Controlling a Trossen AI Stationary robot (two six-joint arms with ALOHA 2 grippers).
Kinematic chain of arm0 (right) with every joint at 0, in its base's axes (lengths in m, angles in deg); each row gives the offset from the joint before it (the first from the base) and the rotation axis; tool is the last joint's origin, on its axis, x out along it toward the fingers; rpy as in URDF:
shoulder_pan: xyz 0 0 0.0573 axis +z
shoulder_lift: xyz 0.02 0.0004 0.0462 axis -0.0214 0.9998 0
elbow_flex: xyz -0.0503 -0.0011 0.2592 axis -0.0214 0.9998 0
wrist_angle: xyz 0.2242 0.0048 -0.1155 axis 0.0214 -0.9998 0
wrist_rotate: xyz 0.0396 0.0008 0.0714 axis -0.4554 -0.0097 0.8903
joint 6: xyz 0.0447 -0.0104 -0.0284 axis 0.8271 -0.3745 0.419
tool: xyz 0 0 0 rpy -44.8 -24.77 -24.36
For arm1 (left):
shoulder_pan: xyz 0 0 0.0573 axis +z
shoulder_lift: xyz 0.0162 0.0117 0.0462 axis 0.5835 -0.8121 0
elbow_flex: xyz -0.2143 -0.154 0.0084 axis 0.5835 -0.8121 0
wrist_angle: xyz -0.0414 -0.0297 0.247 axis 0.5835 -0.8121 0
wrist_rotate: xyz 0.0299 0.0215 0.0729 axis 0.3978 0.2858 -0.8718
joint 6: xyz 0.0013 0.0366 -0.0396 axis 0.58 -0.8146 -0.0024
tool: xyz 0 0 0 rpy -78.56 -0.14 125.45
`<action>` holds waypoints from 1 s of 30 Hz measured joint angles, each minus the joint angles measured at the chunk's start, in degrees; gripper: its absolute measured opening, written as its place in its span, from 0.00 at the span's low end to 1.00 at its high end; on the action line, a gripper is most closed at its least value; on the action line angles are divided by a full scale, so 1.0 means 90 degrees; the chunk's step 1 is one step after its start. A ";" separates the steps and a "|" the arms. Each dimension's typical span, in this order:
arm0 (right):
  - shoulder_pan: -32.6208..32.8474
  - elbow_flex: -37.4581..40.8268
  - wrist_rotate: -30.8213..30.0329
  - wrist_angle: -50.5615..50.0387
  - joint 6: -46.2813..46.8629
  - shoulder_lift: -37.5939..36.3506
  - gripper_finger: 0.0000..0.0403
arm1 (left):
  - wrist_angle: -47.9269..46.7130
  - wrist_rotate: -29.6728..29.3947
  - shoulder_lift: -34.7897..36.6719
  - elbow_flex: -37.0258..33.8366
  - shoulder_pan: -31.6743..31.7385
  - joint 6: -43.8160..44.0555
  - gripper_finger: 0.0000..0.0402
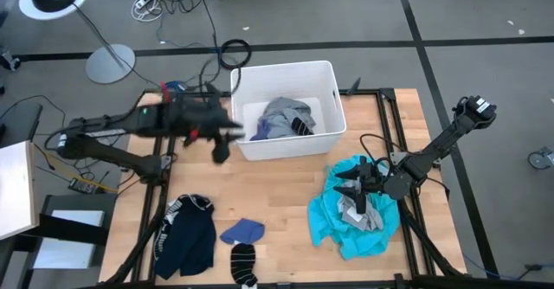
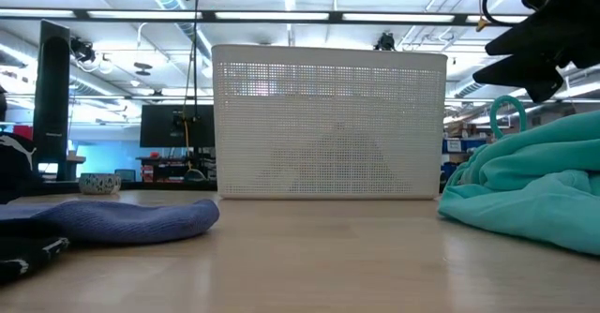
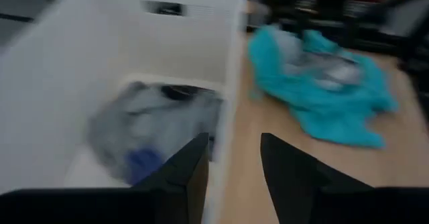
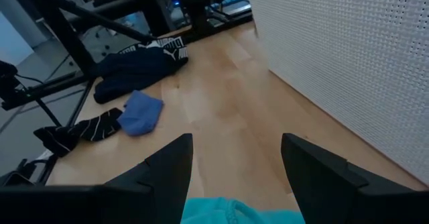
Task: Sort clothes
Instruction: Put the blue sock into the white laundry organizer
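The small blue piece [image 1: 243, 230] merely meets the striped sock's end [image 1: 243, 247], so the blue piece will come away alone when I lift it.
The grey shirt [image 1: 281, 116] lies inside the white bin [image 1: 329, 77] with a dark striped piece [image 1: 300, 125] on it; it also shows in the left wrist view [image 3: 154, 127]. My left gripper [image 1: 232, 133] hangs open and empty over the bin's left wall [image 3: 231, 117]. My right gripper [image 1: 344, 181] is open and empty just above the turquoise shirt [image 1: 333, 220], which lies crumpled on the table with a grey piece [image 1: 359, 211] on top. The navy white-striped shirt [image 1: 190, 233], a small blue piece [image 1: 242, 231] and a striped sock [image 1: 244, 263] lie at the near left.
The white bin stands at the table's far middle, its mesh wall [image 2: 328, 121] in the middle of the low view. Bare wood [image 1: 277, 194] lies between the bin and the near clothes. Dark frame rails [image 1: 389, 125] run along the table's sides.
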 joint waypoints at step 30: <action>0.0000 -0.0002 -0.0010 0.0311 -0.0020 -0.0002 0.57 | 0.2100 -0.1565 -0.3206 -0.2286 -0.4515 0.4076 0.30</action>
